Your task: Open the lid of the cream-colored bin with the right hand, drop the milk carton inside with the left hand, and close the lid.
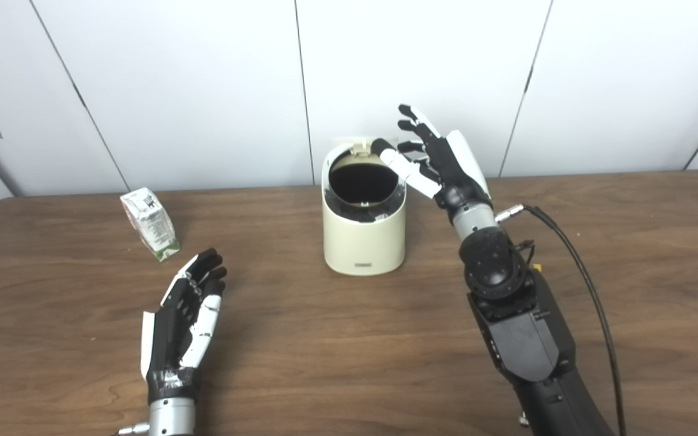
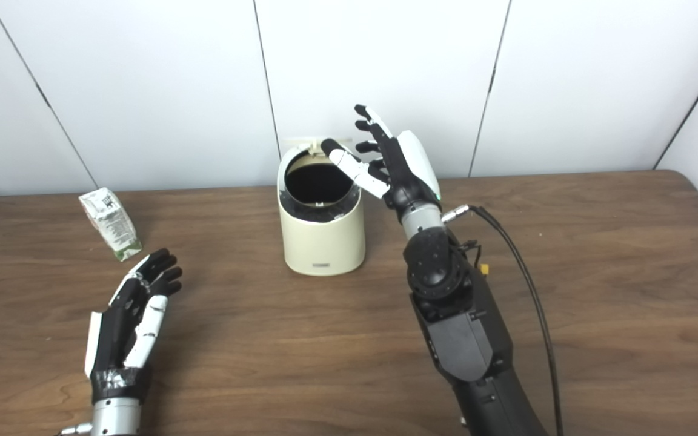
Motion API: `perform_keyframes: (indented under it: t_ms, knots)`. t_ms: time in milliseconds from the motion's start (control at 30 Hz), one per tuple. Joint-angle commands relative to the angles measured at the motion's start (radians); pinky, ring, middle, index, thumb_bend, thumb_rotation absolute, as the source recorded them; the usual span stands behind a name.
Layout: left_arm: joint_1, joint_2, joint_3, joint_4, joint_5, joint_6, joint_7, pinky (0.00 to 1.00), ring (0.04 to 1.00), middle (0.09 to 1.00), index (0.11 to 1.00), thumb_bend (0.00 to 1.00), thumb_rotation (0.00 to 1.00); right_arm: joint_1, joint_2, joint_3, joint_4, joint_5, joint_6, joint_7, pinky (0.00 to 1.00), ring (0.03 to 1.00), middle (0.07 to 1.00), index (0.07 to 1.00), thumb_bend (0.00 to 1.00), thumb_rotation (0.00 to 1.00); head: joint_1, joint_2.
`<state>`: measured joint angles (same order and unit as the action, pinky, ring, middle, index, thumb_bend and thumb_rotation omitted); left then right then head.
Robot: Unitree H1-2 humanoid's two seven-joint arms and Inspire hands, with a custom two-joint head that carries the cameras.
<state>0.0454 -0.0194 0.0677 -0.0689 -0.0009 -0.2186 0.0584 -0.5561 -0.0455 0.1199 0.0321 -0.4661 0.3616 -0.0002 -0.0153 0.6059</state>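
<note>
The slim milk carton is narrower than the bin's dark opening, so I expect the carton to sink below the bin's rim when I let it fall.
The cream-colored bin stands in the middle of the table with its lid tipped up at the back and its dark inside showing. My right hand is raised at the bin's upper right, fingers spread and open, with its thumb reaching over the rim near the lid. The milk carton, white with green print, stands upright on the table at the far left. My left hand rests open above the table, just in front of and to the right of the carton, holding nothing.
The wooden table runs back to white wall panels right behind the bin. A black cable loops from my right wrist down along the forearm on the right side.
</note>
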Motion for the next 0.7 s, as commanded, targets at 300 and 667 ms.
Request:
perform_keyframes:
  t_ms: [300, 667]
  knots:
    - [0.036, -0.008, -0.008, 0.057, 0.001, -0.011, 0.000, 0.82, 0.811, 0.827, 0.845, 0.41, 0.57, 0.049, -0.008, -0.039, -0.117, 0.069, 0.050, 0.001, 0.76, 0.819, 0.853, 0.898, 0.54, 0.98, -0.001, 0.004]
    - [0.026, 0.001, -0.002, 0.072, -0.015, -0.022, -0.008, 0.83, 0.817, 0.832, 0.847, 0.41, 0.55, 0.207, 0.009, -0.124, -0.271, 0.275, 0.066, 0.039, 0.82, 0.901, 0.912, 0.928, 0.59, 1.00, -0.014, 0.004]
